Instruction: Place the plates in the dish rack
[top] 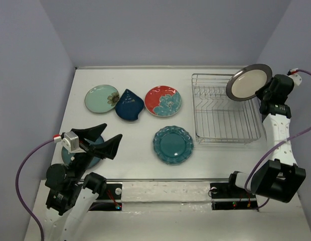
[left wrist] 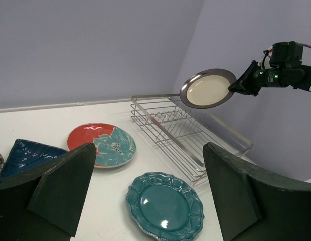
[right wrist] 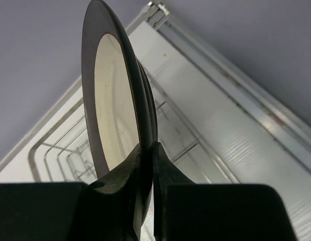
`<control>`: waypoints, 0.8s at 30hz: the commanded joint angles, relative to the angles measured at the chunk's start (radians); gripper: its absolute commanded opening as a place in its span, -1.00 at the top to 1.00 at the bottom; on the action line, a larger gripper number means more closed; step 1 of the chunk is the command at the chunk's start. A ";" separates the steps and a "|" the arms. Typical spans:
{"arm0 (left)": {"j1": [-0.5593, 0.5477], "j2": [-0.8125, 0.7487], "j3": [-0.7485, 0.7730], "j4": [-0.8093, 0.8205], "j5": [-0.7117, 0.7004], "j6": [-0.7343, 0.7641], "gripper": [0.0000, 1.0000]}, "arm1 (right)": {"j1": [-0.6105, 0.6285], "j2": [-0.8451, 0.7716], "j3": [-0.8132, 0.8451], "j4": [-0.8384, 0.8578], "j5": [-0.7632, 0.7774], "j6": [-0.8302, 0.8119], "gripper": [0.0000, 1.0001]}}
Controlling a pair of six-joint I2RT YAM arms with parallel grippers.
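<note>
My right gripper has the cream plate slanting across the dish rack's wires. It should turn the plate upright before it lowers the plate into the slots closest to the dish rack's side.
My right gripper is shut on the rim of the cream plate with a brown rim and holds it upright, tilted, above the far right corner of the silver wire dish rack. In the right wrist view the jaws pinch the plate's edge over the rack. My left gripper is open and empty above the blue-teal round plate, which it partly hides. The mint-green plate, navy teardrop plate, red floral plate and teal scalloped plate lie flat on the table.
The rack holds no plates. In the left wrist view the teal scalloped plate lies between my open fingers, with the red plate and rack beyond. Purple walls close in the table on three sides.
</note>
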 commanded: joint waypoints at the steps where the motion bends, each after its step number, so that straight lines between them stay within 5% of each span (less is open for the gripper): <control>1: -0.034 -0.036 -0.012 0.020 -0.048 -0.001 -0.98 | -0.007 0.010 0.167 0.202 0.138 -0.173 0.86; 13: -0.106 -0.091 -0.008 0.004 -0.099 0.007 -0.98 | -0.007 0.076 0.245 0.228 0.095 -0.621 0.87; 24: -0.129 -0.094 -0.006 0.000 -0.110 0.007 -0.98 | -0.007 0.136 0.248 0.216 0.029 -0.711 0.86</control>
